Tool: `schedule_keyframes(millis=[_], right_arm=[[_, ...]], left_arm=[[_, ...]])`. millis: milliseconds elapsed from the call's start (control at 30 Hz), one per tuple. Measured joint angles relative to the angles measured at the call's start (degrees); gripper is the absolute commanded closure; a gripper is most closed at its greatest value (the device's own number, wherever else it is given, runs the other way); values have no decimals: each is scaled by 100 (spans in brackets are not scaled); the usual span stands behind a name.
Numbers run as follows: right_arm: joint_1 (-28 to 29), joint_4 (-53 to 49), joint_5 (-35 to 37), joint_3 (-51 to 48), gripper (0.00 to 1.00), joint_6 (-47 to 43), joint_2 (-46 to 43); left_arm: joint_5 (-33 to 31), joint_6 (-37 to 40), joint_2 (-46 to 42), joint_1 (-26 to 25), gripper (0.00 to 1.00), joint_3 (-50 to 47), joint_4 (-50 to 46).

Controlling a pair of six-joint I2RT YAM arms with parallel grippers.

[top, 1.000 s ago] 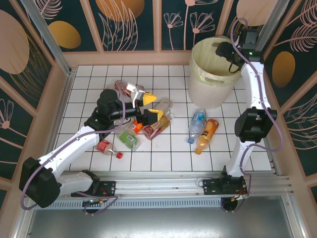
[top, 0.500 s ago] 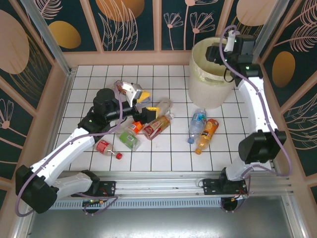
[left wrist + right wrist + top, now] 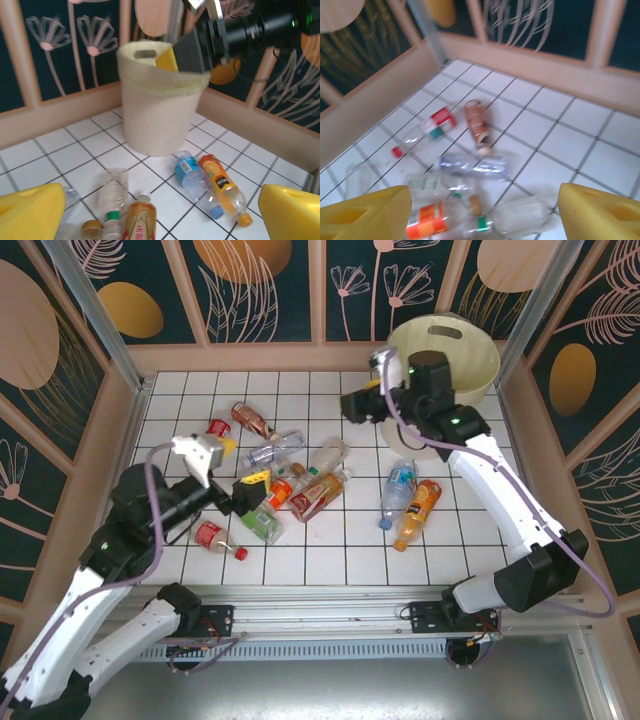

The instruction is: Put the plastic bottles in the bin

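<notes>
The open fingers of my left gripper are still high and point toward the bin, not down at the bottle, so they should next tip down and move in until they straddle the red-and-gold bottle's label (image 3: 316,498).
Several plastic bottles lie loose on the white tiles. A pile sits mid-table: a red-and-gold labelled one (image 3: 318,492), a clear one (image 3: 328,453), a green-labelled one (image 3: 262,521) and a red-labelled one (image 3: 213,536). A blue-labelled bottle (image 3: 195,179) and an orange bottle (image 3: 223,189) lie side by side in front of the cream bin (image 3: 468,352), whose wall (image 3: 159,117) rises behind them. My left gripper (image 3: 243,462) hangs open and empty just left of the pile, its yellow fingertips (image 3: 30,210) wide apart. My right gripper (image 3: 363,398) is open and empty beside the bin's left rim, above the pile (image 3: 476,166).
Wooden walls with dark flower panels fence the table on three sides. A brown bottle (image 3: 250,418) and a red-capped one (image 3: 218,427) lie farther back on the left. Bare tiles stretch along the near edge and the far left.
My right arm has swung from over the bin down to its left side. The left arm has drawn back from the bottle pile toward the near left, jaws still open.
</notes>
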Motion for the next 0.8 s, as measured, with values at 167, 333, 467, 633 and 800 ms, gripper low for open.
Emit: schedule_keyframes(millis=[167, 333, 467, 633, 800], right_arm=[[566, -24, 238, -380, 24, 133, 190], [966, 17, 754, -1019, 23, 732, 304], [1088, 232, 787, -1692, 22, 1154, 299], [1115, 330, 715, -2369, 20, 1252, -4], [1123, 304, 636, -2778, 19, 1259, -758]], left_arm=[[-560, -393, -398, 0, 1, -103, -525], [-645, -544, -439, 0, 1, -505, -774], [-520, -490, -170, 0, 1, -774, -778], [-455, -334, 798, 0, 1, -796, -706], [-472, -157, 1751, 0, 1, -754, -693]])
